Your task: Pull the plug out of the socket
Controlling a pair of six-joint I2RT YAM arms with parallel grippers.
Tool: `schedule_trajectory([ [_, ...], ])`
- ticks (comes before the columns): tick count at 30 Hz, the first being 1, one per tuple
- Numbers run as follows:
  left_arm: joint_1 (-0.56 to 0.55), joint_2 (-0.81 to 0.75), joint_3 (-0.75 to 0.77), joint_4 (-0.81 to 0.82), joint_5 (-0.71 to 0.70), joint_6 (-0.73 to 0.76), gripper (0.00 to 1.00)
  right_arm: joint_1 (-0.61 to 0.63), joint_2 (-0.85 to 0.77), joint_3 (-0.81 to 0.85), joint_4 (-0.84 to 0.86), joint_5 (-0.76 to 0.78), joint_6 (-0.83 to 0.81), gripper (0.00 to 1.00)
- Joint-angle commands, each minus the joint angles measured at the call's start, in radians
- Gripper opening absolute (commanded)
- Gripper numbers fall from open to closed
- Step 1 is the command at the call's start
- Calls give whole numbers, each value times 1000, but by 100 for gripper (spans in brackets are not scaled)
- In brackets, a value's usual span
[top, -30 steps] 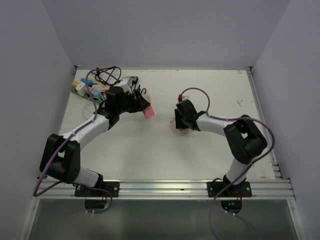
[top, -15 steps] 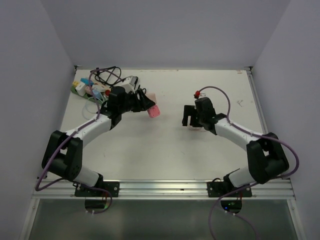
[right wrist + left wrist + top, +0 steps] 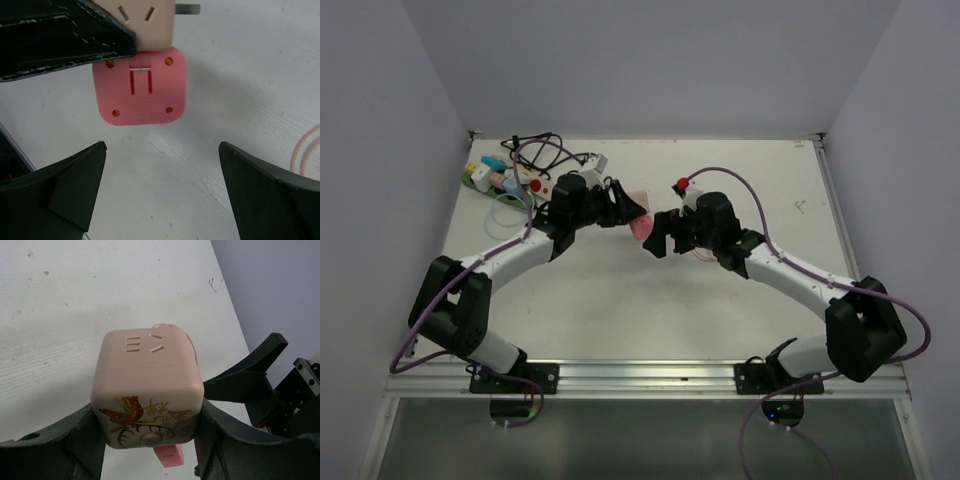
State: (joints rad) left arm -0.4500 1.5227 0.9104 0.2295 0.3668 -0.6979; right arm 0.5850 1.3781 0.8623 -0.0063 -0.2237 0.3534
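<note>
I keep moving in, as the pink plug [image 3: 142, 92] sticks out below the socket toward my right gripper's open gap, until both fingers flank its sides [image 3: 182, 90], then close.
My left gripper [image 3: 628, 205] is shut on a pale pink cube socket [image 3: 147, 385] that has a gold and orange picture on one face. It holds the cube above the table's middle. A darker pink flat plug [image 3: 142, 90] sits in the cube's underside and shows below it as the plug [image 3: 167, 457]. My right gripper [image 3: 660, 232] faces it from the right, open wide. Its fingers [image 3: 65, 185] stand on either side just short of the plug, touching nothing. In the right wrist view one left finger [image 3: 65, 40] covers part of the cube.
A white power strip [image 3: 505, 178] with coloured plugs and a tangle of black cords [image 3: 545, 150] lie at the back left corner. A thin pale cord loop [image 3: 306, 150] lies on the table near the right gripper. A metal rail [image 3: 845, 250] runs along the table's right edge.
My left gripper has carried the cube rightward toward the middle. My right gripper has opened wide, swung out to the right, then come left until it faces the plug.
</note>
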Motion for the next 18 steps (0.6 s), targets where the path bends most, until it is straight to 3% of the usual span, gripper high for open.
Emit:
schedule_trajectory([
  [1,-21,-18,54,110,-3,-26,0,27,24,72,92,-39,-18,99],
  [15,-50,-33,42,133,-9,-43,0,52,131,130,141,-28,-13,98],
  [17,-50,-32,42,134,-12,-45,0,52,136,129,143,-31,-13,95],
  [18,-50,-32,42,134,-15,-46,0,53,136,127,147,-34,-11,89],
])
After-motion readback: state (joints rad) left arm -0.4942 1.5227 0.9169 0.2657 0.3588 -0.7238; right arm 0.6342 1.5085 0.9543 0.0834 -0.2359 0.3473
